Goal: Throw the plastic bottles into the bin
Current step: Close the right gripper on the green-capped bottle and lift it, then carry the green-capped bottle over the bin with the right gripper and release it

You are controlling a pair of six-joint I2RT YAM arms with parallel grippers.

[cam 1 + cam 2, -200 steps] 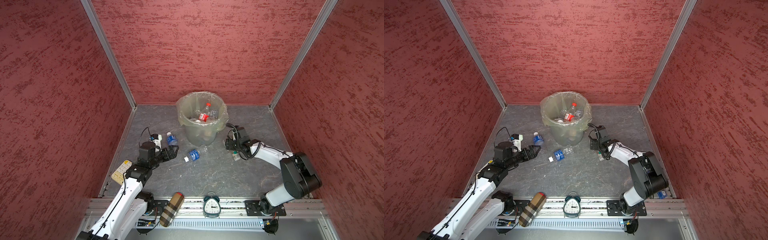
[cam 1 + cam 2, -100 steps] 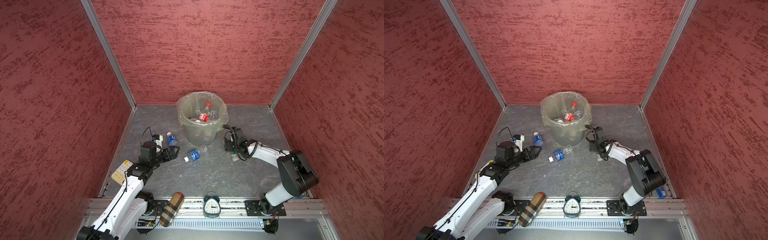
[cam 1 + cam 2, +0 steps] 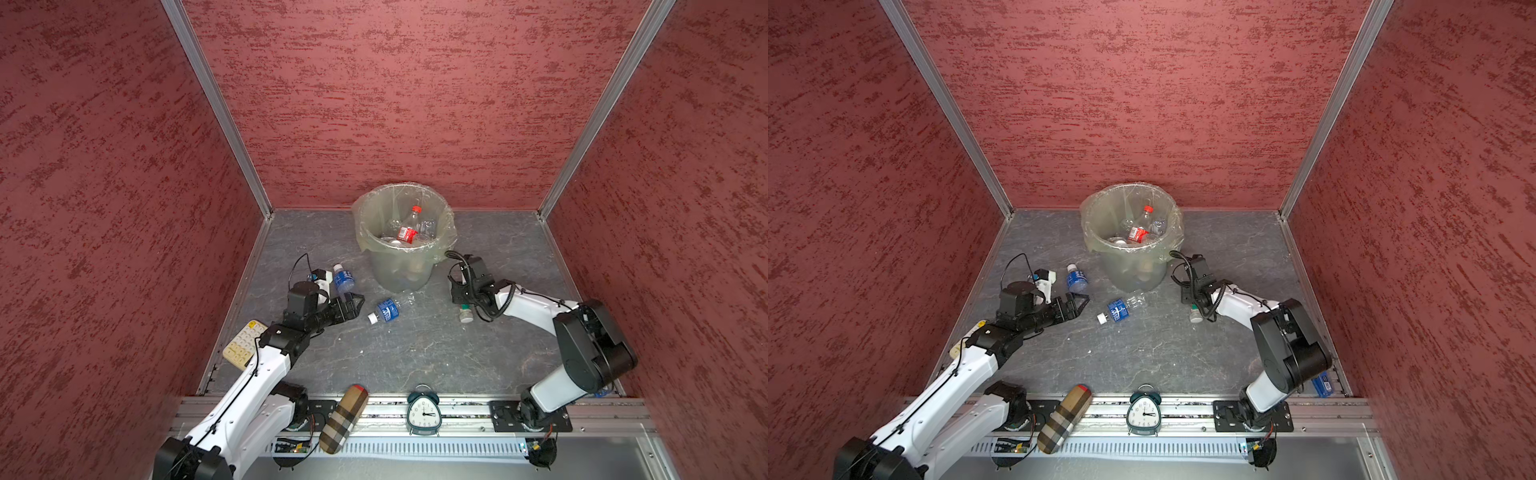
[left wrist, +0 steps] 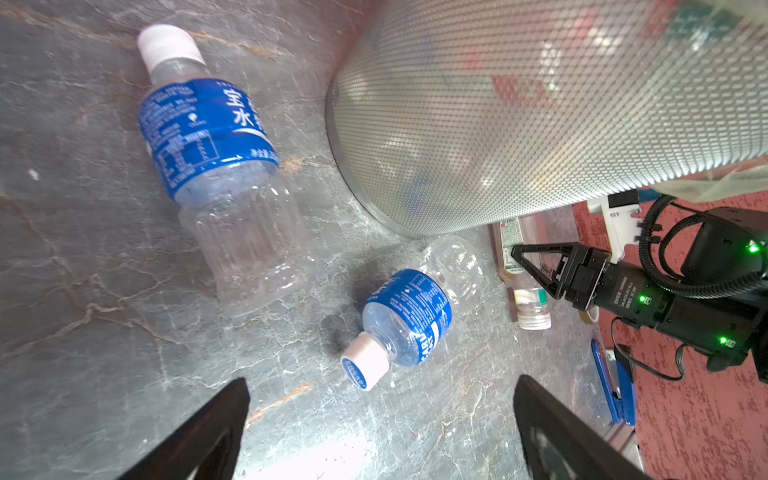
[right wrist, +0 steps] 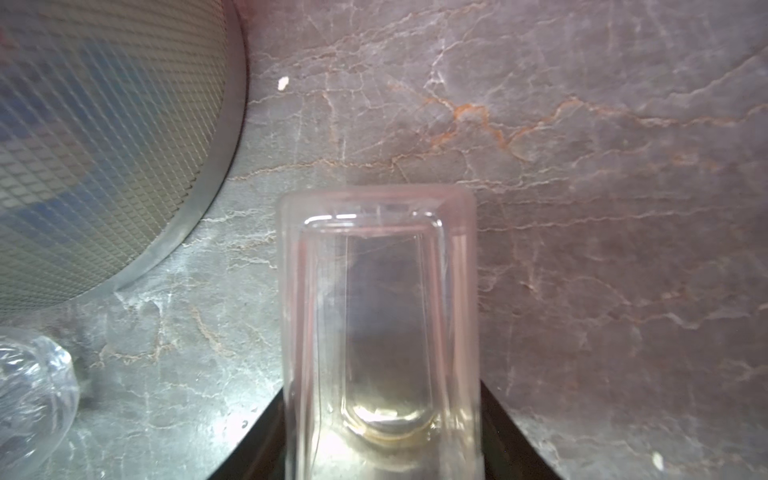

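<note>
My right gripper should keep lifting the clear bottle's body (image 5: pixel 382 320) in its fingers, as the bin's opening (image 3: pixel 404 214) is free, until the bottle hangs over it, then let go.
The bin (image 3: pixel 405 266) (image 3: pixel 1133 270) stands at the back middle, lined with a bag, with a red-labelled bottle (image 3: pixel 408 233) and other clear ones inside. A blue-labelled bottle (image 3: pixel 344 279) (image 4: pixel 208 137) lies left of the bin. A second blue-labelled one (image 3: pixel 387 309) (image 4: pixel 409 316) lies in front of it. My left gripper (image 3: pixel 355 301) (image 4: pixel 381 386) is open, its tips just short of that second bottle's cap. My right gripper (image 3: pixel 456 290) (image 5: pixel 380 388) is shut on a clear bottle (image 5: pixel 378 291) with a white cap (image 3: pixel 465 316), lying right of the bin (image 5: pixel 104 145).
A cream calculator (image 3: pixel 243 345) lies under my left arm by the left wall. A plaid case (image 3: pixel 344 417) and a green alarm clock (image 3: pixel 423 411) rest on the front rail. A blue stapler (image 3: pixel 1323 384) sits at the front right. Red walls close three sides.
My right gripper's jaws have narrowed onto the clear bottle and it has slid a little toward the bin. My left gripper has crept slightly toward the second blue-labelled bottle.
</note>
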